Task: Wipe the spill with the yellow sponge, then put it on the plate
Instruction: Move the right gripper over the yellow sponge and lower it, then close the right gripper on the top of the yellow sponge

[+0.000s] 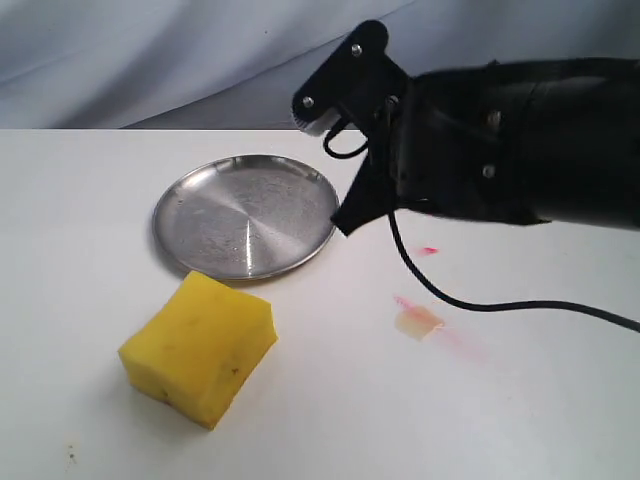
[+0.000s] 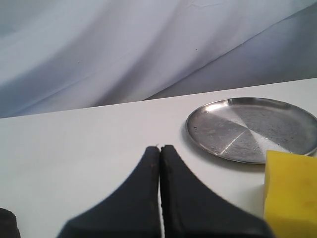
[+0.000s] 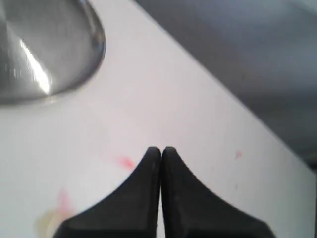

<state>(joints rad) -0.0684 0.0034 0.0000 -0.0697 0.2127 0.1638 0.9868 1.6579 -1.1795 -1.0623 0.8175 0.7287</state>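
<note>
My gripper will leave the pink streak in place when it wipes away the tan blotch (image 1: 419, 322), because the streak runs faint and flat past the blotch.
The yellow sponge (image 1: 200, 350) lies on the white table in front of the plate (image 1: 245, 215), with one corner close to the rim. The plate is bare. The spill (image 1: 418, 322), a tan blotch with a pink streak, sits to the right of the sponge. My right gripper (image 1: 343, 225) hangs shut and empty above the table, just right of the plate and behind the spill. The right wrist view shows that gripper (image 3: 161, 148) shut, with the plate (image 3: 44, 49) and the spill (image 3: 49, 220) beyond. My left gripper (image 2: 159, 148) is shut and empty, away from the plate (image 2: 252, 129) and the sponge (image 2: 290, 191), out of the exterior view.
A lone bright red speck (image 1: 428, 250) lies behind the spill, also seen as the speck (image 3: 126, 162) beside my right fingertips. A black cable (image 1: 480, 305) trails from the right arm over the table. Grey cloth (image 1: 150, 60) hangs behind the table's far edge.
</note>
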